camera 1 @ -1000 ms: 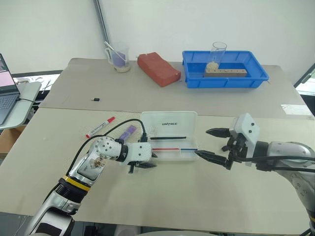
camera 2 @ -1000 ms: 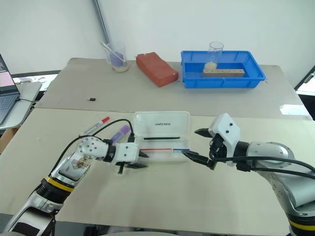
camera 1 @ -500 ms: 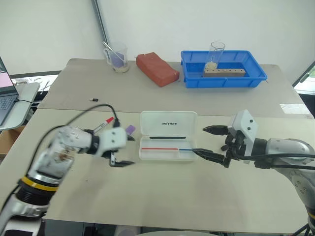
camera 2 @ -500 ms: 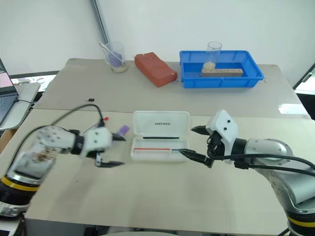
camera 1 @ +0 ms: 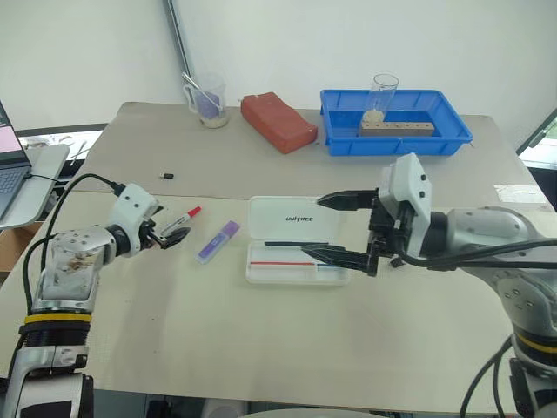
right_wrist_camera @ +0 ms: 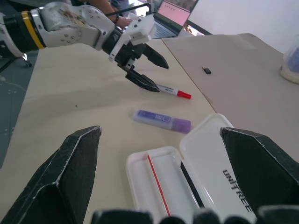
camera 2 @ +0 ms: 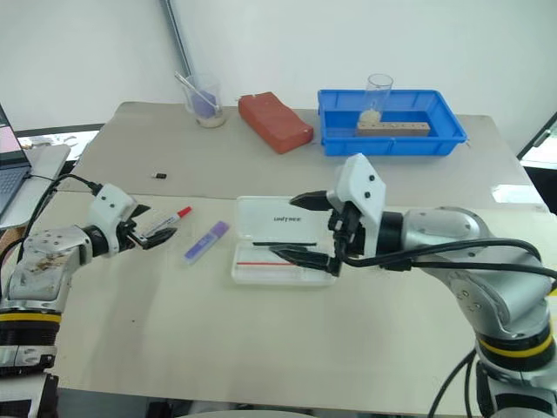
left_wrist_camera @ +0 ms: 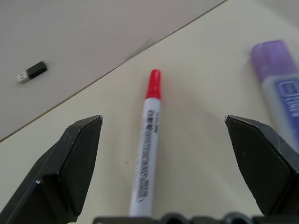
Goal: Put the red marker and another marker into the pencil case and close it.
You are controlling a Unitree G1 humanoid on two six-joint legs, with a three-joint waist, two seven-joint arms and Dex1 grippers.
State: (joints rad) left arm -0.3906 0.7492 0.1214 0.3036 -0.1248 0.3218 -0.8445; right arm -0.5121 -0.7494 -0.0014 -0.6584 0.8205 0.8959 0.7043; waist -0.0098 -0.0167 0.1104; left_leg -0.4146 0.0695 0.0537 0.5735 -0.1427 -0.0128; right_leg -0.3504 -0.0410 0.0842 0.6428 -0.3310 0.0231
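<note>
My gripper will lower the red marker [camera 1: 181,221], and it will settle lengthwise behind the red-and-blue line [camera 1: 296,264], because that divider runs straight across the pencil case.
The red marker [camera 1: 184,218] lies on the table left of the pencil case, red cap pointing away from me. My left gripper [camera 1: 171,235] is open, and the marker's [left_wrist_camera: 147,154] tail end lies between its fingers [left_wrist_camera: 70,168], apart from both. The lavender marker [camera 1: 217,241] lies flat between the red marker and the case. The pencil case [camera 1: 296,216] is open with its "UNITREE" lid laid back; its base [camera 1: 261,268] holds a thin red-and-blue stick and a thin black one. My right gripper [camera 1: 338,228] hovers open over the case's right half, empty.
At the back stand a blue tray [camera 1: 396,139] with a glass and a wooden block, a red brick [camera 1: 280,122] and a beaker [camera 1: 207,100]. A small black plug [camera 1: 169,176] lies behind the red marker. A laptop [camera 1: 13,165] sits off the table's left edge.
My left gripper swung left from the case's front corner to the red marker and opened wide. My right gripper moved left and up, from beside the case to above it.
</note>
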